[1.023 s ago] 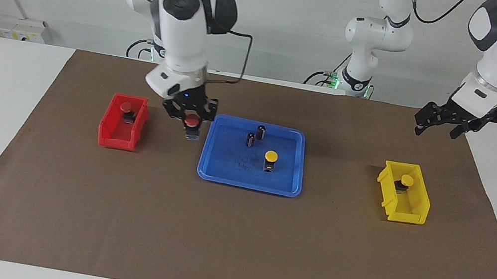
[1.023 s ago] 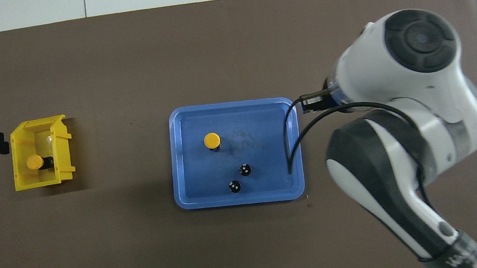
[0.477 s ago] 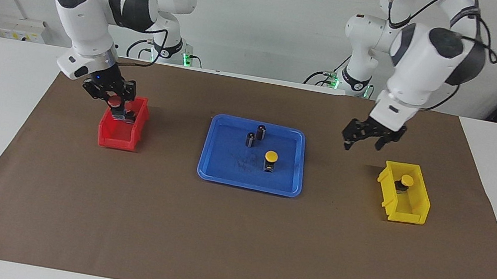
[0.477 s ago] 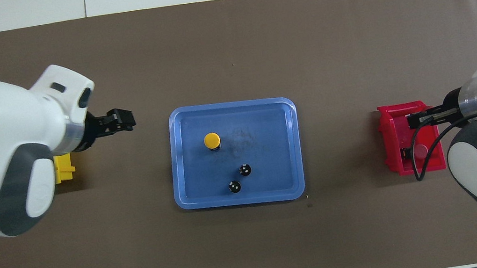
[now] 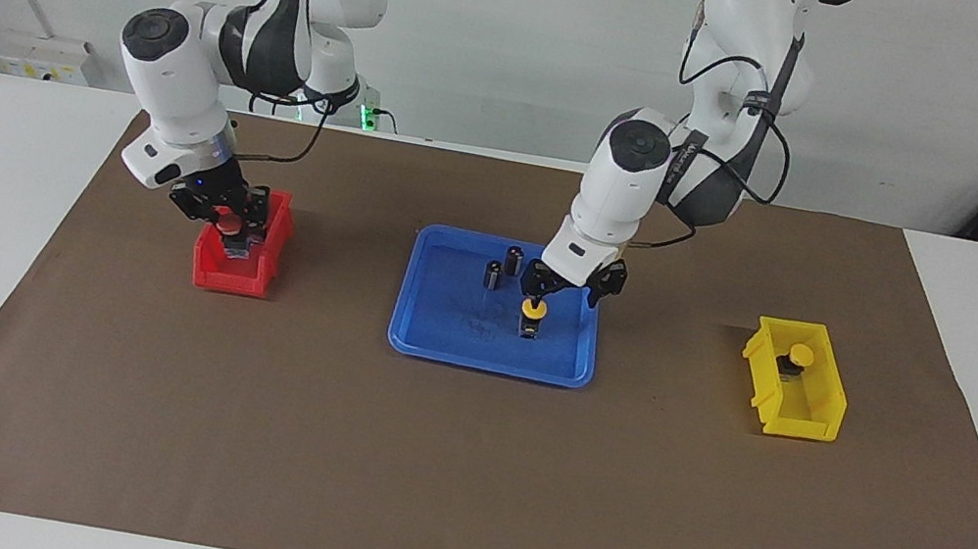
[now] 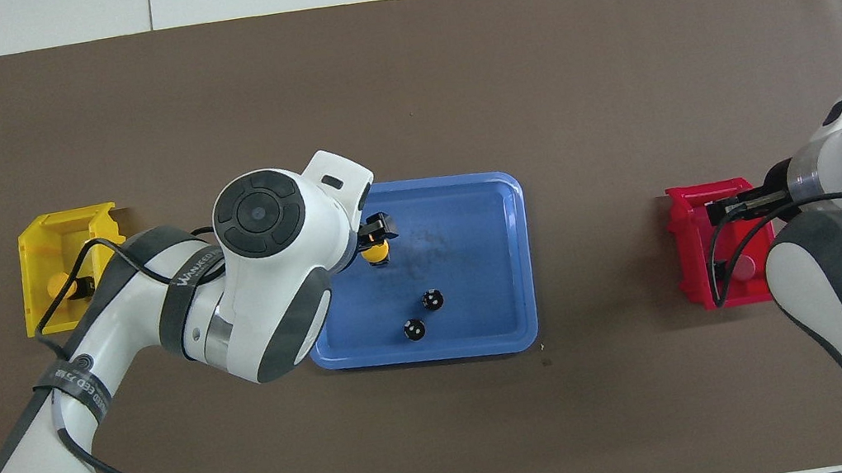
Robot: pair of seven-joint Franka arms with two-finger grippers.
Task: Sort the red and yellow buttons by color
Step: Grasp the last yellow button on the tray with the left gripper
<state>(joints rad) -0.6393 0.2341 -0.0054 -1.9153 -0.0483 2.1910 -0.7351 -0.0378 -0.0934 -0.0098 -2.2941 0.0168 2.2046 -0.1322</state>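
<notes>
My gripper will lift the yellow cap [image 6: 376, 253], and I expect its dark body to come along, because the button in the yellow bin [image 6: 73, 287] still has both joined.
My right gripper [image 5: 226, 224] is down in the red bin [image 5: 235, 277], shut on a red button [image 5: 230, 227]. A second red button [image 6: 744, 267] lies in that bin's end nearer the robots; in the overhead view my right arm covers the held one. My left gripper [image 5: 562, 289] hangs open just over the yellow button [image 5: 533, 308] that stands on the blue tray [image 5: 489, 363]. The overhead view shows this cap [image 6: 375, 254] half covered by the left gripper [image 6: 379, 233]. Another yellow button [image 5: 800, 355] lies in the yellow bin [image 5: 795, 395].
Two small dark cylinders [image 5: 494, 275] [image 5: 513, 261] stand on the tray, nearer the robots than the yellow button. The red bin sits toward the right arm's end of the brown mat [image 5: 457, 468], the yellow bin toward the left arm's end.
My right gripper carried the red button from beside the tray over to the red bin and lowered it in. My left arm swung from beside the yellow bin to over the tray's yellow button.
</notes>
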